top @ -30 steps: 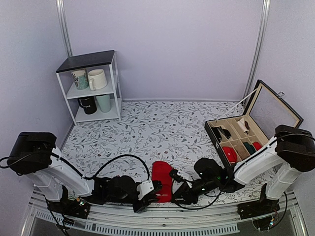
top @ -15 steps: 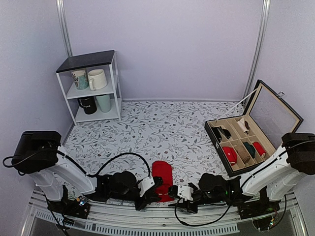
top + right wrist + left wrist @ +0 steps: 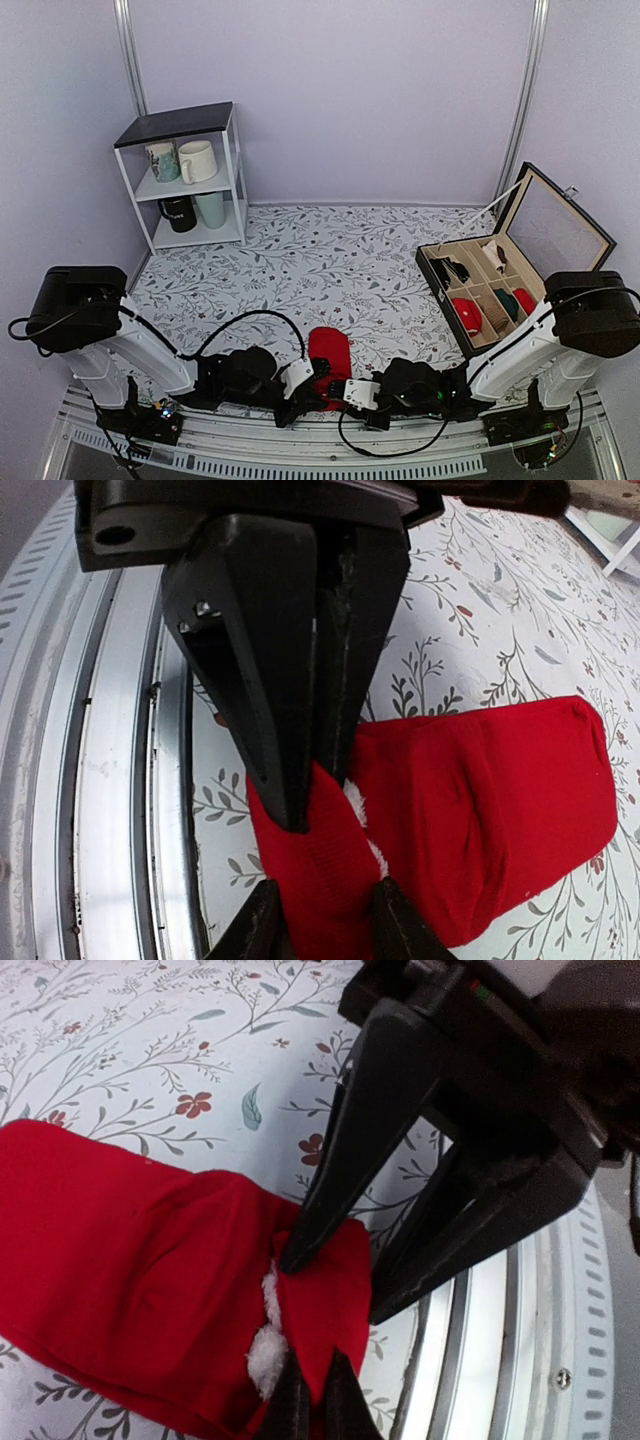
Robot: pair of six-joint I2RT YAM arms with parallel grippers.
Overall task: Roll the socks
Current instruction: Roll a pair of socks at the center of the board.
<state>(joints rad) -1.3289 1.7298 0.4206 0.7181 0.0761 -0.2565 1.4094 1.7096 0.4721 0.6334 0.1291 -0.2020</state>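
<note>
The socks' white lining (image 3: 267, 1353) can be seen next to the thin fold in my left gripper. My right gripper should therefore pin the fold (image 3: 332, 1305) while my left gripper takes a new grip to cover the lining.
The red socks (image 3: 330, 352) lie flat on the flowered cloth near the front edge, with white lining showing at the near end. My left gripper (image 3: 317, 385) is shut on the near edge of the socks (image 3: 130, 1250), its fingers pinched together around a thin fold (image 3: 315, 1405). My right gripper (image 3: 352, 388) meets it from the right. Its fingers straddle a thicker fold of the socks (image 3: 480, 800) and press on it (image 3: 325, 930). The two grippers' tips nearly touch over the same end of the socks.
An open wooden box (image 3: 440, 285) with compartments stands at the right and holds rolled bundles, red and dark green among them. A white shelf (image 3: 185, 180) with mugs stands at the back left. A metal rail (image 3: 300, 462) runs along the near edge just in front of the grippers.
My right gripper has drawn back from the socks' right side, swung left along the near edge, and closed on the socks' near end. My left gripper has stayed on that end.
</note>
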